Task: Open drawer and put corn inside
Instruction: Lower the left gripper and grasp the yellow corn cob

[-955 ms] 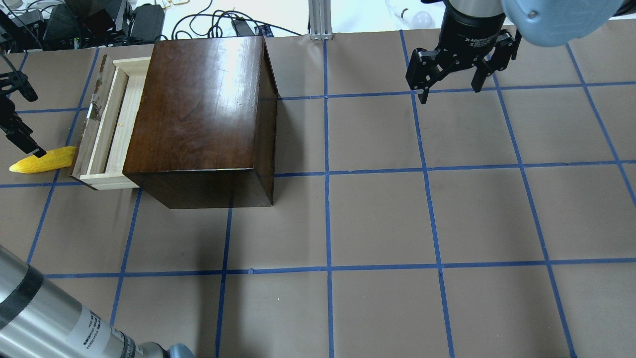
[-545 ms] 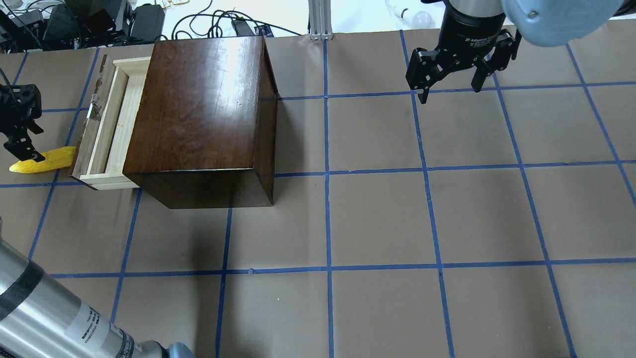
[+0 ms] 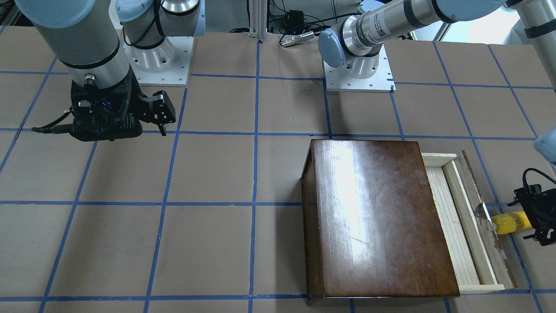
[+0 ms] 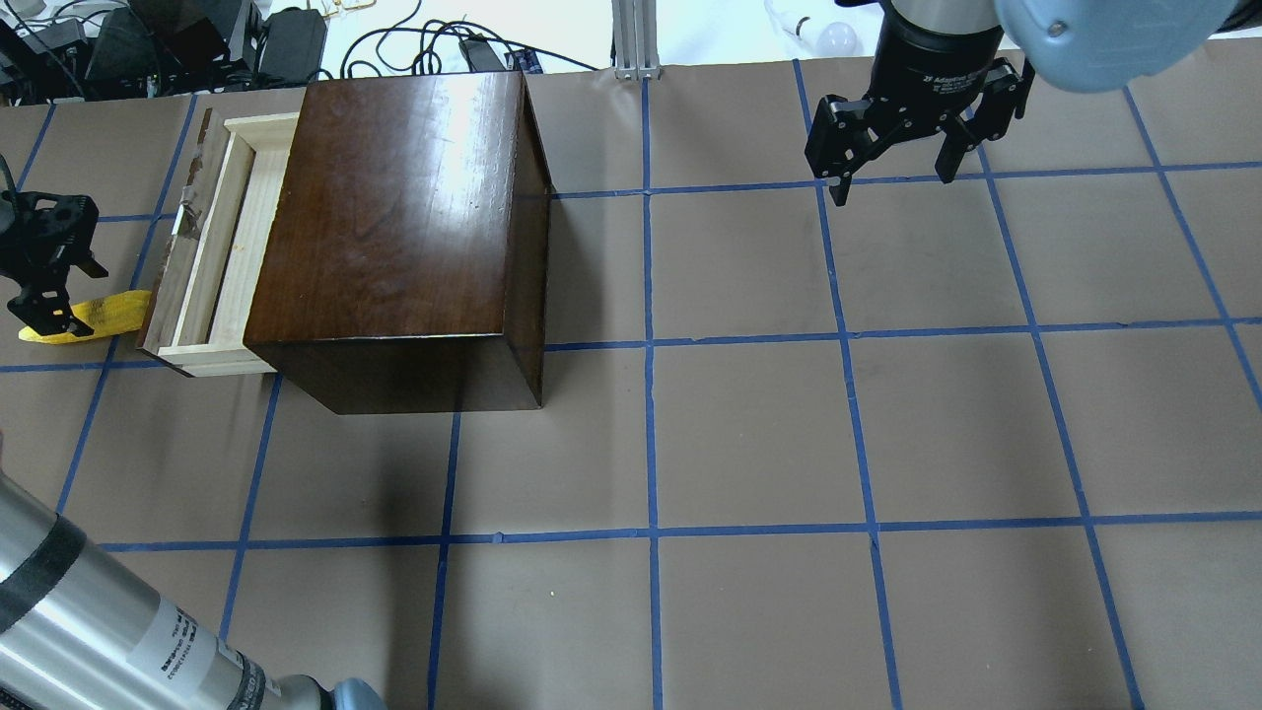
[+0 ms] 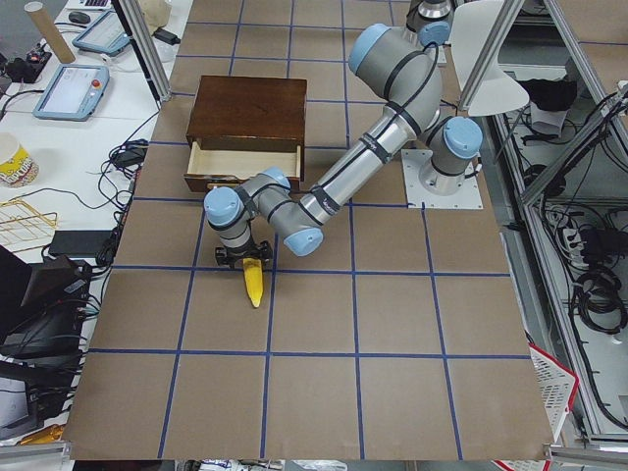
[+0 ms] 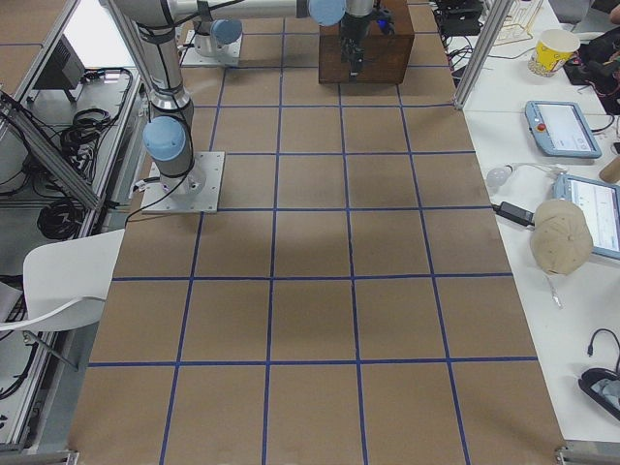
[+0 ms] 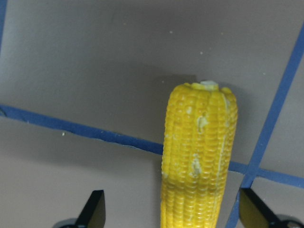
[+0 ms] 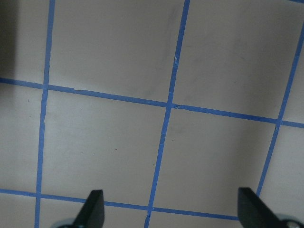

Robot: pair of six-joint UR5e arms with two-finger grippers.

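My gripper is going to lower the corn [image 3: 511,222] into the drawer's pale tray, which shows a long, roomy gap [image 3: 457,224] beside the box, so I expect the corn to lie flat lengthwise there.
The corn [image 4: 104,314] lies on the table just left of the drawer [image 4: 240,247], which stands partly pulled out of the dark brown box [image 4: 394,217]. The drawer's pale tray shows nothing in it. My left gripper [image 4: 41,314] is open over the corn's middle. In the left wrist view the corn [image 7: 199,156] lies between the two spread fingertips [image 7: 95,211]. The front view shows the corn [image 3: 510,221] beside the drawer's front panel [image 3: 482,217] and the left gripper [image 3: 537,219]. My right gripper [image 4: 895,182] is open and empty, far right at the back.
Brown paper with a blue tape grid covers the table [image 4: 749,434]. Cables and gear [image 4: 148,44] lie beyond the back edge. The left arm's silver link [image 4: 89,621] crosses the near left corner. The right wrist view shows only bare table [image 8: 166,109].
My left gripper has turned and shifted a little to the right, over the corn's middle. The corn, the drawer and the right arm have not moved.
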